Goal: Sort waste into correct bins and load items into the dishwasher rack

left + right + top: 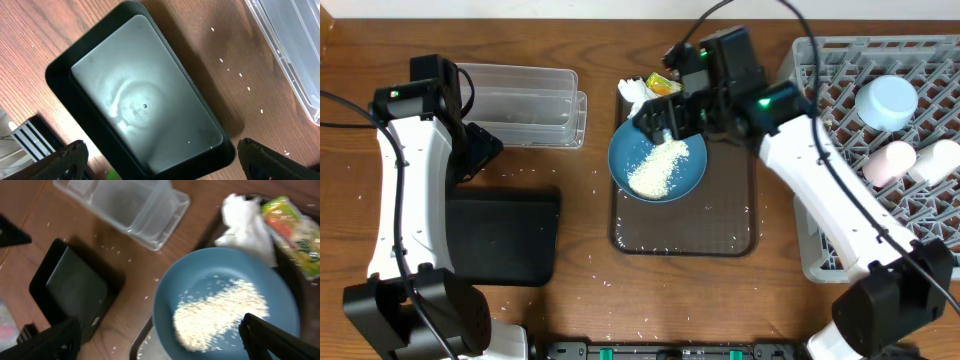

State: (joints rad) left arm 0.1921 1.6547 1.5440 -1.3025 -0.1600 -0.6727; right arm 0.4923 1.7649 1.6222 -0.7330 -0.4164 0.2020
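The plate has rice (660, 170) on it, and the bins are by my left gripper. Next, my right gripper moves out of the way so my left gripper can take the plate's rim (703, 167).
The dark blue plate (657, 160) lies on the left part of the brown serving tray (720, 215) with a heap of white rice (658, 166) on it. A crumpled napkin (638, 92) and a yellow-green wrapper (662, 85) lie behind it. My right gripper (665, 118) hovers over the plate's far rim, open (159, 322), with plate (225, 280), rice (220, 312), napkin (245, 222) and wrapper (295, 230) below. My left gripper (485, 148) is open (160, 147) above the empty black tray (145, 105). The chopsticks are out of view.
The clear tub (525, 105) stands behind the black tray (505, 235). The grey dishwasher rack (820, 250) at the right holds a light blue bowl (887, 102), a pink cup (887, 163) and a white cup (940, 160). Stray rice grains (610, 283) dot the table.
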